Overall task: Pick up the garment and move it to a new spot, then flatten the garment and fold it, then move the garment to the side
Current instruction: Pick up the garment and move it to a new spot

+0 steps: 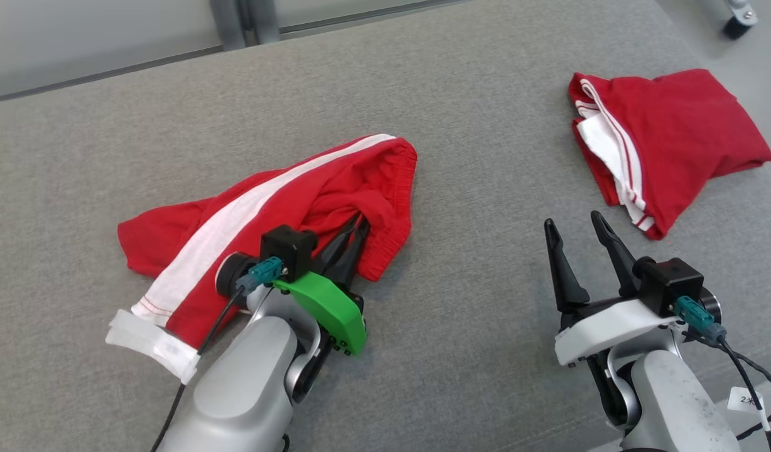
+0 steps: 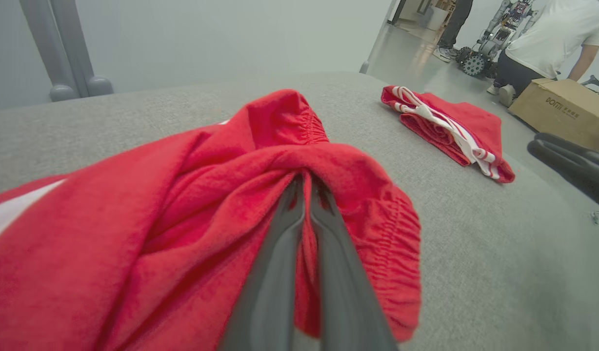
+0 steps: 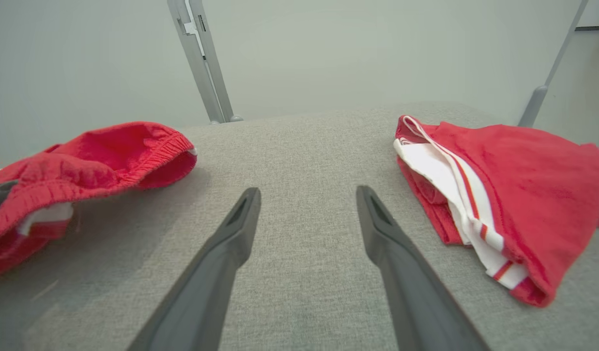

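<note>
The waistband [image 1: 398, 204] hangs open in loose layers. When I pull, the fold of red cloth [image 1: 354, 202] will drag the white stripe over the lower layer.
The garment [image 1: 285, 207] is a crumpled pair of red shorts with a white side stripe, lying left of centre on the grey padded surface [image 1: 473, 263]. My left gripper [image 1: 358, 227] is shut on a fold of its red cloth near the elastic waistband. In the left wrist view the two fingers press together with the garment [image 2: 221, 195] bunched around the left gripper [image 2: 307, 181]. My right gripper [image 1: 572, 221] stands open over bare surface at the lower right, holding nothing. In the right wrist view the right gripper [image 3: 308, 192] has the garment [image 3: 99, 156] off to its left.
A second red garment [image 1: 674, 138] with white stripes lies folded at the far right [image 3: 519, 190] [image 2: 446, 122]. Beyond the surface's right edge are a cardboard box [image 2: 563, 109], a person [image 2: 553, 34] and a caster wheel [image 1: 737, 22]. Grey posts [image 3: 202, 58] stand behind.
</note>
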Motion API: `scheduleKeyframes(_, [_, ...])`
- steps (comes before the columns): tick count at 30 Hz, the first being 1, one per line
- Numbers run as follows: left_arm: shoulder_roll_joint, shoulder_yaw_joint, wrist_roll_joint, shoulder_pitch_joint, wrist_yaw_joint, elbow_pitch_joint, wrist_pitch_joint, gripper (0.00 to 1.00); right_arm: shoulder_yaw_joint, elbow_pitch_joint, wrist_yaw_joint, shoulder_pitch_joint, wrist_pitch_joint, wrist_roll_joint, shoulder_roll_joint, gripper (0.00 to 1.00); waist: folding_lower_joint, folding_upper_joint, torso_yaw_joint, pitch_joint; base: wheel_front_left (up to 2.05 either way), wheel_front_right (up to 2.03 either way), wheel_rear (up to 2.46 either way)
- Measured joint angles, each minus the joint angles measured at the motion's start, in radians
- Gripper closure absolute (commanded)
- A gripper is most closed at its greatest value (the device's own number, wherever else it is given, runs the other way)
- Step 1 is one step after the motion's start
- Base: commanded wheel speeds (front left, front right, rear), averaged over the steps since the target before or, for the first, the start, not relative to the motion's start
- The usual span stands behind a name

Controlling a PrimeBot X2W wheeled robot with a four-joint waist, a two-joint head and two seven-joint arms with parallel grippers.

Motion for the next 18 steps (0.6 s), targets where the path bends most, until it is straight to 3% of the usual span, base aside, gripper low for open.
scheduleKeyframes(1, [-0.002, -0.004, -0.003, 0.003, 0.000, 0.016, 0.000, 1.00, 0.000, -0.001, 0.000, 0.000, 0.000, 0.002, 0.000, 0.00, 0.0000, 0.0000, -0.015, 0.000, 0.00, 0.00, 0.00])
scheduleKeyframes(2, [-0.005, -0.007, -0.008, 0.010, 0.000, 0.035, 0.000, 0.65, 0.000, -0.003, 0.000, 0.002, 0.000, 0.003, 0.000, 0.00, 0.0000, 0.0000, -0.028, 0.000, 0.00, 0.00, 0.00])
scheduleKeyframes(3, [-0.005, -0.001, -0.008, 0.022, 0.000, 0.049, 0.000, 0.23, -0.002, -0.003, 0.000, 0.003, 0.000, 0.004, 0.000, 0.00, 0.0000, 0.0000, -0.040, 0.001, 0.00, 0.00, 0.00])
scheduleKeyframes(4, [-0.006, 0.014, -0.006, 0.033, 0.000, 0.056, 0.000, 0.00, -0.005, -0.003, 0.000, 0.005, 0.000, 0.004, 0.000, 0.00, 0.0000, 0.0000, -0.051, 0.001, 0.00, 0.00, 0.00])
scheduleKeyframes(9, [-0.006, 0.064, 0.026, 0.097, 0.000, 0.055, 0.000, 0.00, -0.023, -0.003, 0.000, 0.019, 0.000, 0.004, 0.000, 0.00, 0.0000, 0.0000, -0.059, -0.002, 0.00, 0.00, 0.00])
scheduleKeyframes(18, [0.012, 0.202, 0.137, 0.236, 0.009, -0.044, 0.000, 0.00, -0.028, -0.002, 0.000, 0.023, 0.000, 0.000, 0.002, 0.00, 0.0000, 0.0000, 0.015, -0.027, 0.00, 0.00, 0.00])
